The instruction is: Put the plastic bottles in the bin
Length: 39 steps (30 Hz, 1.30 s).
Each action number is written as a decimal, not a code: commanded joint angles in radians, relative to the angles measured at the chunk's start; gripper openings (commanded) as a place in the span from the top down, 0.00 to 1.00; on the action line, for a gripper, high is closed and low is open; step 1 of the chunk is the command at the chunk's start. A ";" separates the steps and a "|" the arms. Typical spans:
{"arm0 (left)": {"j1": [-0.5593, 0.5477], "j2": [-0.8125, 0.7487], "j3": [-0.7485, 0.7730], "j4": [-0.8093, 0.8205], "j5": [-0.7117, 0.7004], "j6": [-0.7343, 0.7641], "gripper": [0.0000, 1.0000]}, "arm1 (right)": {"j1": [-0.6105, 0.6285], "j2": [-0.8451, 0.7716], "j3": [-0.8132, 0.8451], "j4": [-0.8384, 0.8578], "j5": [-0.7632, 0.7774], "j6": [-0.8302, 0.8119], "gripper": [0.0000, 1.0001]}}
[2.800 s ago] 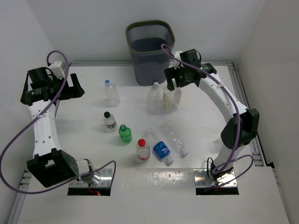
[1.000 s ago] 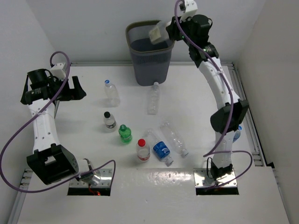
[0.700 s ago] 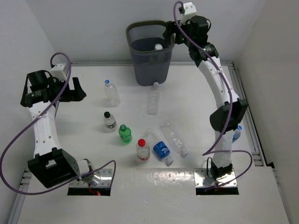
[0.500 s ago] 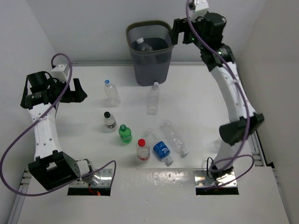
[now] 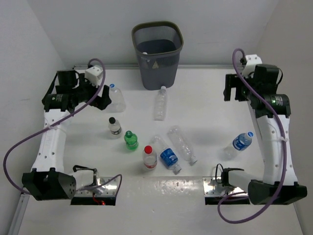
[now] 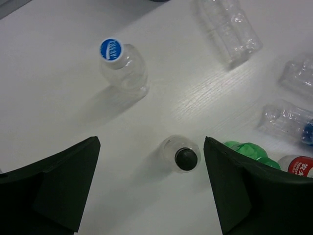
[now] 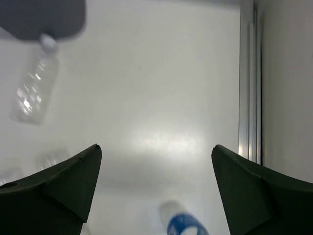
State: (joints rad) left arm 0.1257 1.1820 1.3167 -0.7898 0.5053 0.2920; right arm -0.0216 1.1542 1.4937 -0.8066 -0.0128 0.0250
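Note:
My right gripper is approaching the standing blue-labelled bottle (image 5: 240, 142), clear of the other bottles, so I keep moving toward its cap (image 5: 250, 134) until the open fingers straddle it.
The dark mesh bin (image 5: 156, 51) stands at the table's far edge; its inside is too dark to read. Several plastic bottles lie in the middle: blue-capped (image 5: 116, 97), white-capped clear (image 5: 160, 104), black-capped (image 5: 114, 127), green (image 5: 130, 140), red-capped (image 5: 149, 157), a blue-labelled one lying down (image 5: 169, 158) and a clear one lying down (image 5: 182, 144). Another blue-labelled bottle (image 5: 238, 142) stands at the right. My left gripper (image 5: 103, 98) is open and empty above the black-capped bottle (image 6: 182, 154), next to the blue-capped one (image 6: 122, 68). My right gripper (image 5: 233, 93) is open and empty, high at the back right, well behind the right blue-labelled bottle (image 7: 183, 223).
A metal rail (image 7: 247, 78) runs along the table's right edge. White walls close in the back and both sides. The bin (image 7: 44, 17) and the white-capped clear bottle (image 7: 32, 93) show at the top left of the right wrist view.
My right gripper carried a bottle over the bin, let it drop in, then swung back right and toward the front. My left gripper moved right toward the blue-capped bottle.

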 commanded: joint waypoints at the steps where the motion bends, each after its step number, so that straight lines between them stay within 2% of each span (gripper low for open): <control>1: -0.093 -0.012 0.046 0.008 -0.118 0.030 0.06 | -0.057 -0.028 -0.082 -0.167 0.037 -0.008 0.08; 5: -0.185 -0.021 0.015 0.018 -0.195 0.012 0.06 | -0.164 -0.079 -0.096 -0.302 0.057 -0.016 0.01; 9: -0.248 -0.021 -0.007 0.037 -0.244 0.003 0.05 | -0.231 -0.134 -0.130 -0.387 0.079 -0.068 0.01; 15: -0.282 -0.021 -0.025 0.046 -0.255 -0.007 0.04 | -0.313 -0.146 -0.190 -0.430 0.125 -0.105 0.00; 26: -0.302 -0.003 -0.007 -0.002 -0.246 -0.016 0.03 | -0.324 -0.094 -0.249 -0.396 0.171 -0.054 0.00; 39: -0.264 0.097 0.102 -0.087 -0.215 -0.016 0.03 | -0.325 -0.053 -0.378 -0.333 0.103 -0.066 0.00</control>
State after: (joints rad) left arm -0.1448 1.2854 1.3628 -0.8570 0.2729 0.2817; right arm -0.3447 1.0904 1.1454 -1.1824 0.1154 -0.0456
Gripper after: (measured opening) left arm 0.973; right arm 0.997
